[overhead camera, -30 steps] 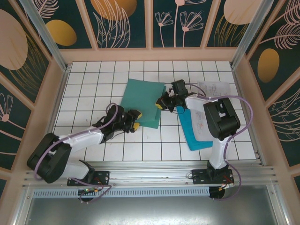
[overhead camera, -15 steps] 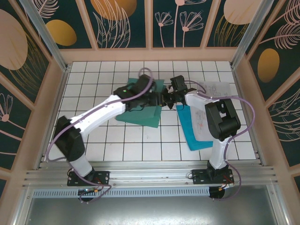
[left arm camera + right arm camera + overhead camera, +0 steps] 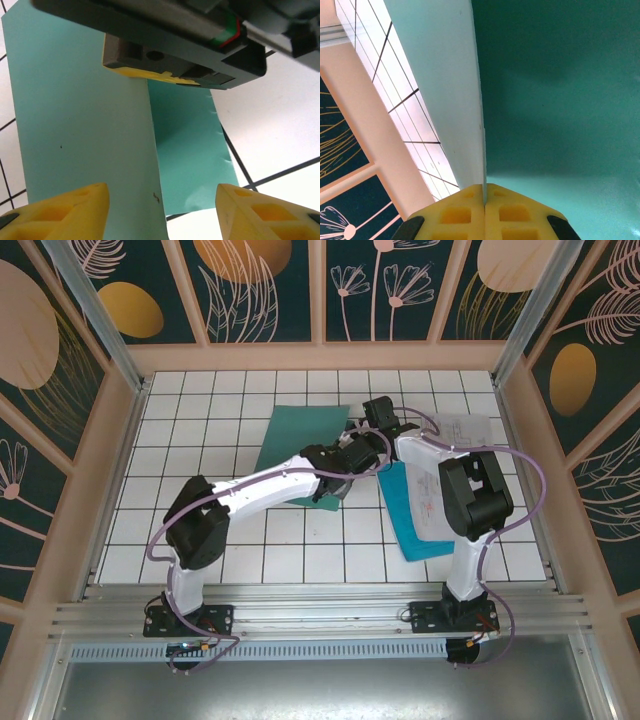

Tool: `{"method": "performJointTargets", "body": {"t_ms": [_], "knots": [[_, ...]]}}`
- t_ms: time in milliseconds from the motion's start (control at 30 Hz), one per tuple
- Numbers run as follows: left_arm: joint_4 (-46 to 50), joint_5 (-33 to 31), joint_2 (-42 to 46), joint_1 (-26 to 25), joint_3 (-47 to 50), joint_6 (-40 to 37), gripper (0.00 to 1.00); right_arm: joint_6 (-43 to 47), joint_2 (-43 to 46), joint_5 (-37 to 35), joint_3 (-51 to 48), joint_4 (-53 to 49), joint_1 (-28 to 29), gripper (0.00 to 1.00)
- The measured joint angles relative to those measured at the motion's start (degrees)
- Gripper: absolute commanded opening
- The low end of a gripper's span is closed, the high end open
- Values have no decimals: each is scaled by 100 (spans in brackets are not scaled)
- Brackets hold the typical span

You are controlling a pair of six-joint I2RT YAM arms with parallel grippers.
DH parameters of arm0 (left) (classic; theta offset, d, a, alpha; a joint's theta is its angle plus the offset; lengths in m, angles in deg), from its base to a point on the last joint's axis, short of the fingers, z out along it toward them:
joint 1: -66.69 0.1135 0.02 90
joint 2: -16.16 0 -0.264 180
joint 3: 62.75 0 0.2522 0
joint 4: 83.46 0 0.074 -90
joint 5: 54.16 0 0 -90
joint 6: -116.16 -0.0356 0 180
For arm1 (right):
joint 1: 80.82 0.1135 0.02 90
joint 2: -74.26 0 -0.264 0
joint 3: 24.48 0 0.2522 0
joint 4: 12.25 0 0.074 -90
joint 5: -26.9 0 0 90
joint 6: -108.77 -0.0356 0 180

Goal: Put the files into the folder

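The cover point(image 3: 454, 100) is partway open in my right gripper, so my left gripper should grab its edge point(image 3: 161, 200) and swing it over while my right gripper holds the inside down.
The dark green folder point(image 3: 295, 435) lies on the tiled table, its right cover edge lifted. My right gripper point(image 3: 360, 450) is shut on that thin edge point(image 3: 481, 150), and the folder's inside point(image 3: 560, 100) spreads to the right of it. My left gripper point(image 3: 338, 472) has reached across to the same edge. It stands open, with the raised cover point(image 3: 80, 125) between its yellow fingertips point(image 3: 75, 210) and not touching them. The right gripper point(image 3: 155, 75) shows above it. The cyan-blue sheet point(image 3: 412, 520) and printed white sheets point(image 3: 458, 428) lie to the right of the folder.
The left arm point(image 3: 260, 490) stretches diagonally over the table's middle and hides the middle of the folder's right edge. The right arm point(image 3: 470, 490) arches over the files. Wooden walls point(image 3: 130, 430) ring the tiled table.
The left arm swung from the folder's lower part across to the folder's right edge beside the right gripper. The right gripper kept its hold on the cover and hardly moved.
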Motion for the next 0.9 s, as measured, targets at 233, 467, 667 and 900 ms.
{"method": "performJointTargets", "body": {"t_ms": [233, 467, 667, 900], "knots": [[-83, -306, -310, -11, 37, -243, 35, 0, 0, 0, 0, -7, 0, 0], [-105, -684, -350, -11, 15, -299, 0, 4, 0, -24, 0, -48, -33, 5], [-68, -782, -326, -26, 15, -168, 0, 310, 280, -247, -68, -109, -111, 59], [28, -778, 37, -20, 15, 157, 0, 450, 2024, -876, -1226, 254, -780, 50]]}}
